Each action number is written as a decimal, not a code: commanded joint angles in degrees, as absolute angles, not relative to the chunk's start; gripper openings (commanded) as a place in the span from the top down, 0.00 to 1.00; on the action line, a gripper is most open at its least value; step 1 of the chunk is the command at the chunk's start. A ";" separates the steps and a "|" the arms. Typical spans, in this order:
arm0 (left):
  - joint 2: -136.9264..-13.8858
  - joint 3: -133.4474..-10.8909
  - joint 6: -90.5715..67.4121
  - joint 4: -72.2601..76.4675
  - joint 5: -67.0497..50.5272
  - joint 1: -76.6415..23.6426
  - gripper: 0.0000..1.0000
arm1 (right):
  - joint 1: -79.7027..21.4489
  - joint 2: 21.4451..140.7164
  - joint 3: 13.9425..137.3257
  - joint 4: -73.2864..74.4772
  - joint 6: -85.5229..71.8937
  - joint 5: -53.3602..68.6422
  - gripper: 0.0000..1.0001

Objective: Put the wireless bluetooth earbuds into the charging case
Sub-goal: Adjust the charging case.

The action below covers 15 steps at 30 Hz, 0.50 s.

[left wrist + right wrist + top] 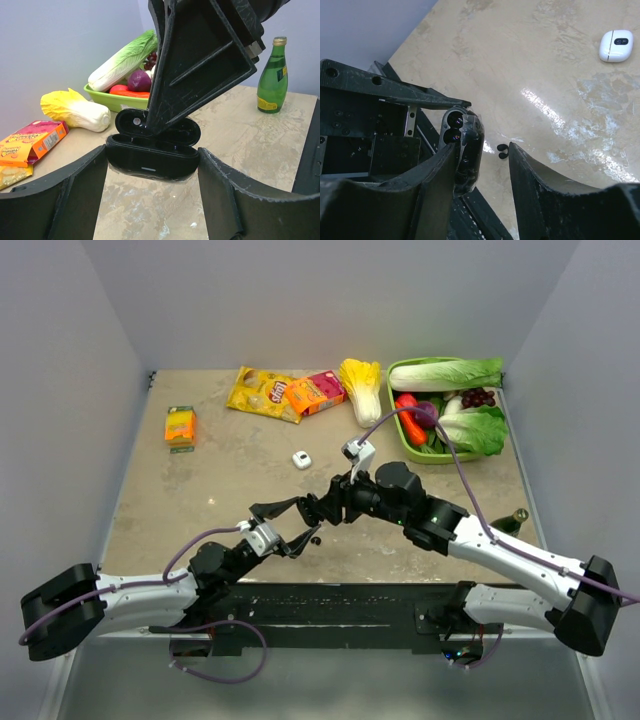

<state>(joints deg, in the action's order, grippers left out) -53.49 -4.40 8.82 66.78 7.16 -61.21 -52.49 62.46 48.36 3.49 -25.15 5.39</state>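
My left gripper is holding the open charging case by its two ends (pixel 111 151). My right gripper should take the case while my left gripper grips it again by its front and back (pixel 150 162).
The black oval charging case (pixel 150 157) hangs above the table with its lid open, and my left gripper (pixel 152 150) is shut on its two ends. In the right wrist view the case (pixel 469 150) lies against one finger of my right gripper (pixel 482 147), which is open, with a gap to the other finger. Two glossy wells show in the case; what they hold I cannot tell. A tiny black earbud (pixel 502 151) lies on the table below, also a dark speck (pixel 316 539) from above. Both grippers meet near the table's middle front (pixel 305 518). No white earbuds show.
A small white case (pixel 302 460) lies beyond the grippers. A green basket (pixel 392 390) of vegetables stands at the back right, and a green bottle (pixel 510 522) by the right arm. A chip bag (pixel 262 392), orange boxes (pixel 314 392) (pixel 180 425) and an endive (pixel 362 380) line the back.
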 commanded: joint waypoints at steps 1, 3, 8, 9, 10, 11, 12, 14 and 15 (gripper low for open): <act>-52.91 -6.42 10.19 71.63 7.38 -61.61 1.00 | -52.29 62.93 48.08 1.05 -25.66 7.73 0.52; -53.00 -6.33 10.28 71.63 7.38 -61.70 1.00 | -52.29 62.93 47.99 1.05 -25.66 7.82 0.56; -53.17 -6.24 10.02 71.89 7.56 -61.70 1.00 | -52.21 62.67 47.90 1.14 -25.40 7.47 0.69; -53.26 -6.15 9.93 72.07 7.73 -61.70 1.00 | -52.21 62.58 47.90 1.23 -25.31 7.38 0.71; -53.35 -6.15 9.76 72.16 7.82 -61.70 1.00 | -52.21 62.40 47.99 1.32 -25.14 7.21 0.74; -53.44 -6.15 9.32 72.07 8.08 -61.70 1.00 | -52.21 62.05 48.08 1.58 -24.53 6.68 0.79; -53.79 -6.15 9.06 71.98 8.69 -61.70 1.00 | -52.21 61.79 48.51 2.19 -24.17 6.33 0.84; -54.23 -6.41 8.01 71.11 8.96 -61.70 0.87 | -52.21 61.18 49.04 2.72 -22.34 4.59 0.99; -54.58 -7.20 7.56 68.84 9.05 -61.70 0.78 | -52.12 61.00 49.83 2.99 -21.72 4.31 1.00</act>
<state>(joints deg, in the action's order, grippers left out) -53.71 -4.47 9.08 67.16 7.94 -61.28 -52.42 63.24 48.27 3.46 -25.45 6.17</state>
